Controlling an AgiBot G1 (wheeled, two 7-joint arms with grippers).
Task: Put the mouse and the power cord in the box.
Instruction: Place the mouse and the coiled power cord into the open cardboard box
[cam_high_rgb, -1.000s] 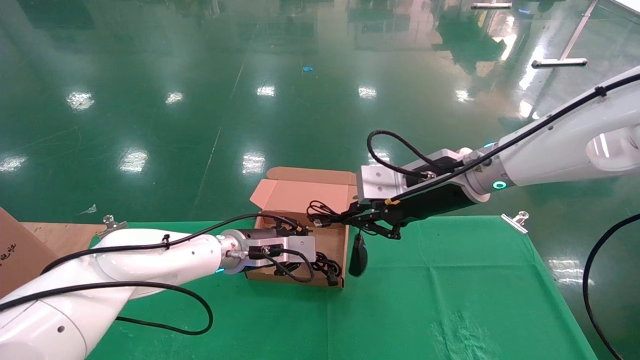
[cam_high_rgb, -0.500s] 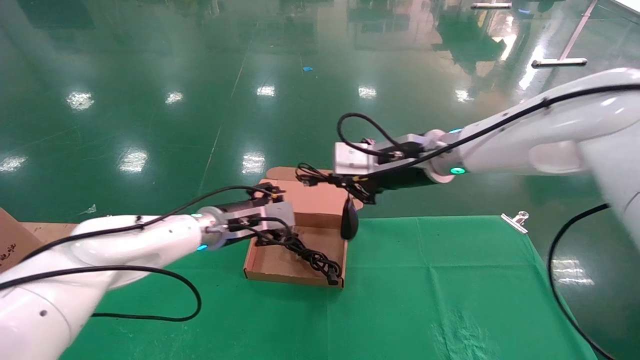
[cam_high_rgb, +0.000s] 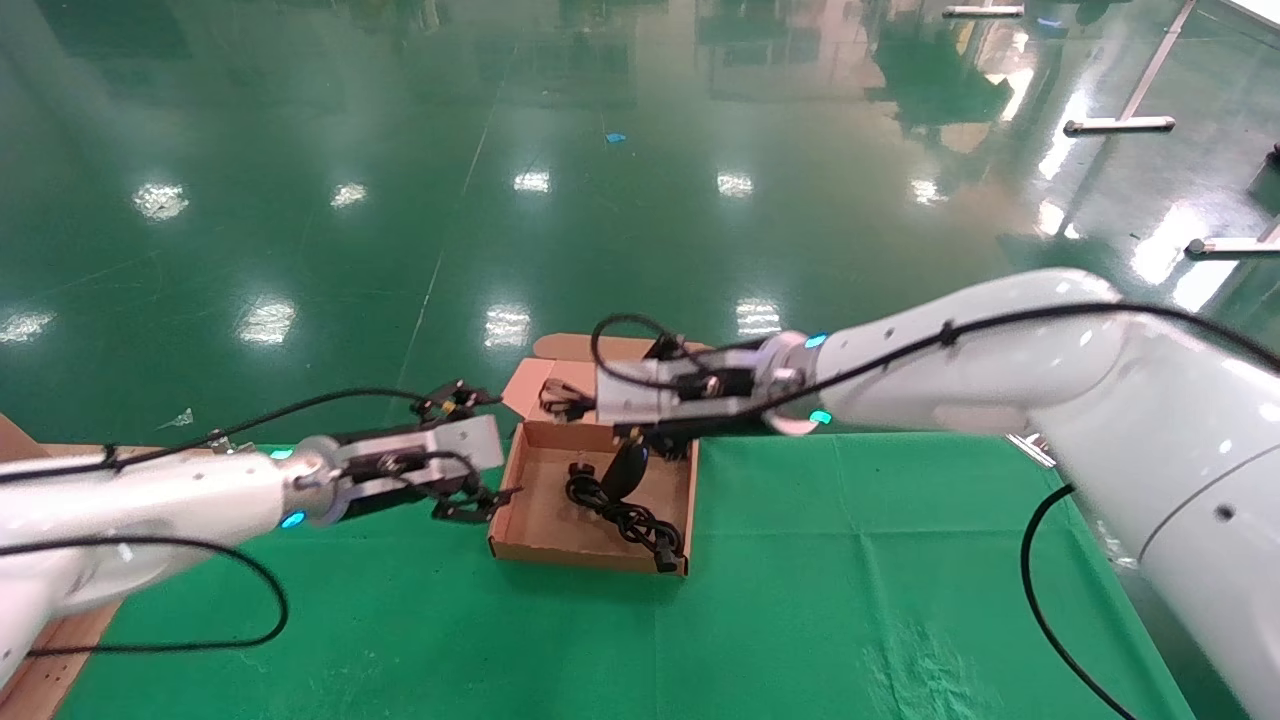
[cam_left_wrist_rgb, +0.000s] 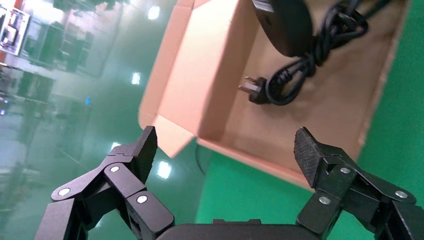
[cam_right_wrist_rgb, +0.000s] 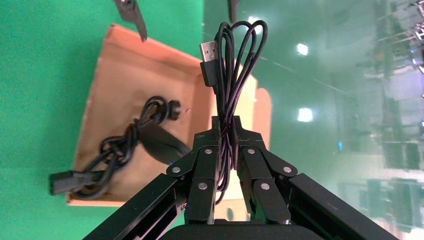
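Note:
Next, I pull the mouse's looped cable (cam_high_rgb: 564, 400) back over the power cord (cam_high_rgb: 632, 518) with my right gripper and lower it before opening, because the cable sticks out over the raised lid.
The tan box (cam_high_rgb: 520, 545) lies open on the green cloth, its lid (cam_high_rgb: 590, 352) raised at the back. The power cord (cam_high_rgb: 622, 518) lies coiled inside it, also seen as power cord (cam_left_wrist_rgb: 300, 67) and power cord (cam_right_wrist_rgb: 114, 150). My right gripper (cam_high_rgb: 628, 432) hovers over the box's rear and is shut (cam_right_wrist_rgb: 226, 127) on the mouse's looped thin cable, whose USB plug (cam_right_wrist_rgb: 209, 54) sticks out past the fingers. The black mouse (cam_high_rgb: 626, 468) dangles low in the box above the cord, mouse (cam_left_wrist_rgb: 282, 22). My left gripper (cam_high_rgb: 482, 497) stands open (cam_left_wrist_rgb: 227, 145) and empty just outside the box's left wall.
A brown carton (cam_high_rgb: 15, 440) and a bare wooden tabletop edge (cam_high_rgb: 45, 665) are at the far left. The green cloth (cam_high_rgb: 850, 600) stretches in front of and right of the box. Beyond the table is glossy green floor.
My left gripper has let go of the power cord, which now lies in the box, and has drawn back left. My right gripper has carried the hanging mouse left and down into the box.

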